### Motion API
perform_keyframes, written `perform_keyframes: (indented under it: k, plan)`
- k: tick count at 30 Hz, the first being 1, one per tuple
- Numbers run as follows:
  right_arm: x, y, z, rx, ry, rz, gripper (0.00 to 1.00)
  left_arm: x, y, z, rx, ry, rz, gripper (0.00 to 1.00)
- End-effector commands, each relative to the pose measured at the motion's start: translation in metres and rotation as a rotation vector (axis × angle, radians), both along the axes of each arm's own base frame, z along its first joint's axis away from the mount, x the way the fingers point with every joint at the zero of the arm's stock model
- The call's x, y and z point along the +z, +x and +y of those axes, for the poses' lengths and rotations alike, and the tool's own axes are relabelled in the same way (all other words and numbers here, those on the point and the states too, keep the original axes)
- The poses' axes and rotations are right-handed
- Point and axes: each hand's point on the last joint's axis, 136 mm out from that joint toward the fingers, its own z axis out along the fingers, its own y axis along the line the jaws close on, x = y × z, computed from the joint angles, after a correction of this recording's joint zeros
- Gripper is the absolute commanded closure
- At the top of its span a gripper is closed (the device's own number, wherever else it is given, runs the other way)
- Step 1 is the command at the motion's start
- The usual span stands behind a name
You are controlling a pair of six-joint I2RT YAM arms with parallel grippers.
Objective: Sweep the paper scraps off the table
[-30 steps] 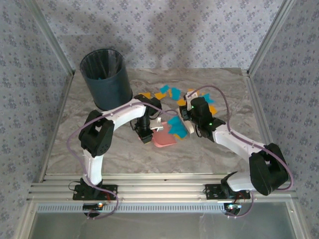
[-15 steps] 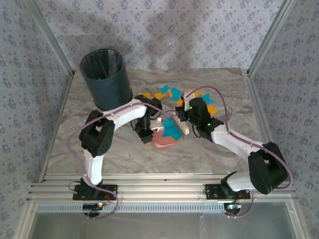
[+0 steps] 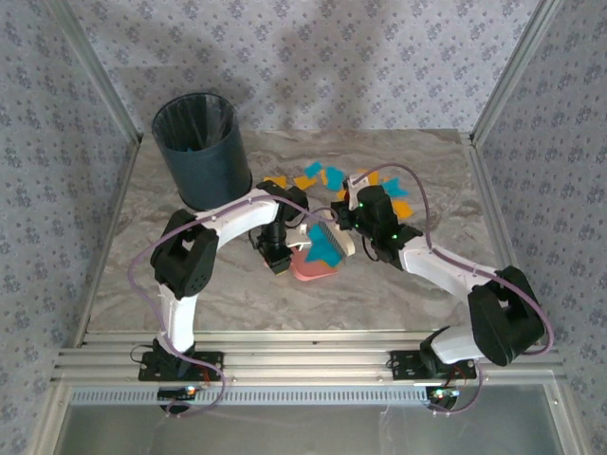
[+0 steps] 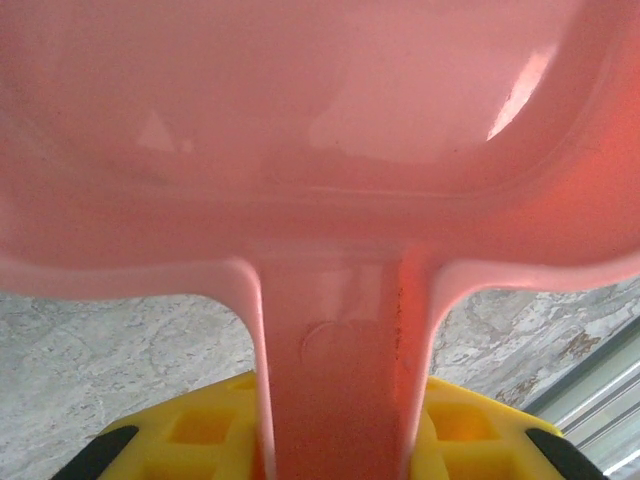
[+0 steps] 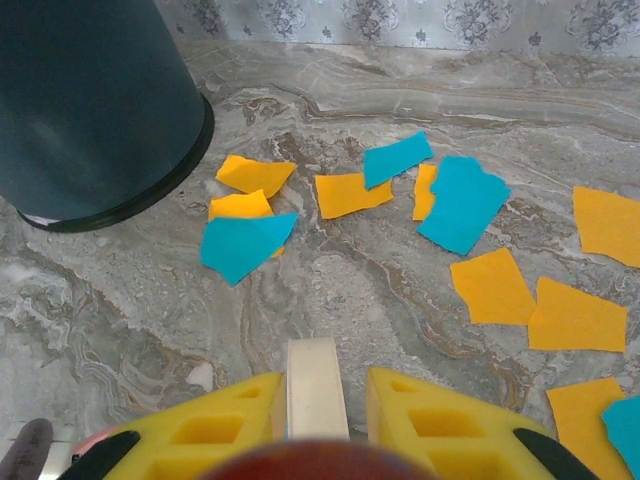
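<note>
I need my right gripper to push a teal scrap reaching the dustpan's open edge (image 3: 336, 258) farther into the dustpan (image 3: 308, 268) before my left gripper carries it to the bin.
Orange-yellow and teal-blue paper scraps (image 3: 320, 176) lie scattered on the marbled table (image 3: 436, 156) behind both grippers. The right wrist view shows several of them, among them a teal scrap (image 5: 245, 245) and an orange scrap (image 5: 350, 192). My left gripper (image 3: 276, 254) is shut on the handle (image 4: 340, 360) of a pink dustpan (image 3: 311, 267) resting on the table. The pan's open top shows teal paper lying in it. My right gripper (image 5: 322, 380) is shut on the cream handle (image 5: 316, 385) of a small brush (image 3: 327, 242), whose cream head sits at the pan's far edge.
A dark bin (image 3: 201, 147) stands at the back left, close to the nearest scraps, and rises at the left of the right wrist view (image 5: 90, 100). Aluminium rails edge the table at the front, left and right. Bare stone (image 3: 142, 275) lies to the near left.
My right gripper has dragged the brush leftward onto the dustpan's edge. The yellow scrap beside the brush no longer shows. The left arm and pan have stayed put.
</note>
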Motion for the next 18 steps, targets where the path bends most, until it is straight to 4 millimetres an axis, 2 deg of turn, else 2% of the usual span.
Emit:
perform_keyframes:
  k: [1,5,11,18]
  plan:
    - [0.022,-0.005,0.004,-0.002,0.043,-0.033,1.0,0.0,-0.006,0.002,-0.01,0.018,-0.003,1.0]
    - [0.03,-0.008,-0.001,-0.016,0.056,-0.049,1.0,0.0,-0.001,0.003,0.003,0.022,-0.02,1.0]
    - [0.03,-0.01,-0.003,-0.022,0.053,-0.036,1.0,-0.003,0.008,0.004,0.034,0.017,-0.057,1.0]
    - [0.034,-0.004,-0.025,-0.141,0.004,-0.061,1.0,-0.004,0.007,0.004,0.03,0.018,-0.058,1.0]
